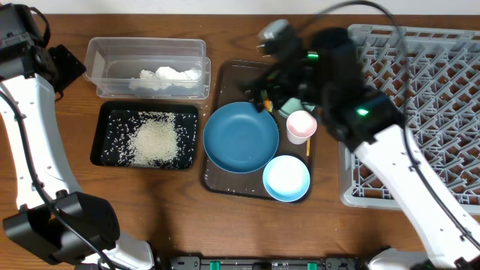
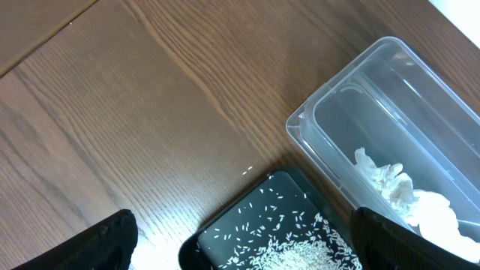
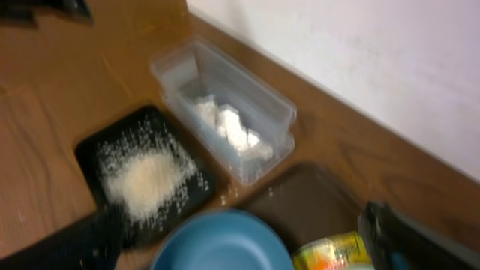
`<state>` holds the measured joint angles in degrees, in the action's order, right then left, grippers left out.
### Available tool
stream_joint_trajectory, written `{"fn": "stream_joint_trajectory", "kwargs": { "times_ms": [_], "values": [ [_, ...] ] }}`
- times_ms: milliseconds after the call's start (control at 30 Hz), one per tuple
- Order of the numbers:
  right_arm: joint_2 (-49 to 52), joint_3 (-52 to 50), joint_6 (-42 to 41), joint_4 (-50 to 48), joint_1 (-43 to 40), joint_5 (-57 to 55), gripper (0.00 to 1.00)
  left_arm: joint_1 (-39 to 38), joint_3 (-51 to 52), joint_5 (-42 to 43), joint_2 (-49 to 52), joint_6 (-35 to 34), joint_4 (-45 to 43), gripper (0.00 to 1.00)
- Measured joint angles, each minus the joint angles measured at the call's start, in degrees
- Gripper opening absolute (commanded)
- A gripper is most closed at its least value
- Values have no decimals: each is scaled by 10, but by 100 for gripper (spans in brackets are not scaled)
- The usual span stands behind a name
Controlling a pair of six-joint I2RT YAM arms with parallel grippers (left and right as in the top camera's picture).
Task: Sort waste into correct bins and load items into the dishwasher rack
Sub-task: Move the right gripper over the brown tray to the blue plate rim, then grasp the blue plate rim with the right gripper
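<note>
The dark blue plate's rim (image 1: pixel 206 151) beside the black tray is clear of the other dishes, so the robot's right gripper should now go toward that rim (image 1: pixel 213 160) and close there.
The clear tub (image 1: pixel 105 64) holds a crumpled white tissue (image 1: pixel 169 76). The black tray (image 1: pixel 106 124) holds the heap of rice (image 1: pixel 155 141). The dark blue plate (image 1: pixel 240 136), light blue bowl (image 1: pixel 286 178), pinkish cup (image 1: pixel 301 125) and thin wooden stick (image 1: pixel 308 146) lie on the brown serving tray. The mint green bowl (image 1: pixel 291 106) is mostly hidden under my right arm. My right gripper (image 1: pixel 266 91) hovers open over the tray's far end. In the blurred right wrist view the yellow-green wrapper (image 3: pixel 337 251) lies by its right finger, next to the plate (image 3: pixel 217 244). My left gripper (image 2: pixel 244 247) is open above the black tray (image 2: pixel 225 232), left of the tub (image 2: pixel 322 112).
The brown serving tray (image 1: pixel 225 82) sits in the middle of the wooden table. The large grey dishwasher rack (image 1: pixel 427 82) fills the right side. My left arm (image 1: pixel 34 112) runs down the left edge. A white wall (image 3: pixel 360 60) stands behind the table.
</note>
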<state>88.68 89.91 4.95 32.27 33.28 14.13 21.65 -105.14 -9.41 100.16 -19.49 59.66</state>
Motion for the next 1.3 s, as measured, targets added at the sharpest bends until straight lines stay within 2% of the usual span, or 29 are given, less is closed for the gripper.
{"fn": "stream_joint_trajectory", "kwargs": {
  "times_ms": [100,267,467,833,1300],
  "values": [
    [39,43,21,52,38,-51,99,0,0,0,0,0,0,92],
    [112,50,35,82,69,-86,99,0,0,0,0,0,0,92],
    [198,49,41,103,101,-45,99,0,0,0,0,0,0,92],
    [300,50,45,83,159,7,99,0,0,0,0,0,0,92],
    [311,49,24,109,204,-67,99,0,0,0,0,0,0,92]
  ]
}}
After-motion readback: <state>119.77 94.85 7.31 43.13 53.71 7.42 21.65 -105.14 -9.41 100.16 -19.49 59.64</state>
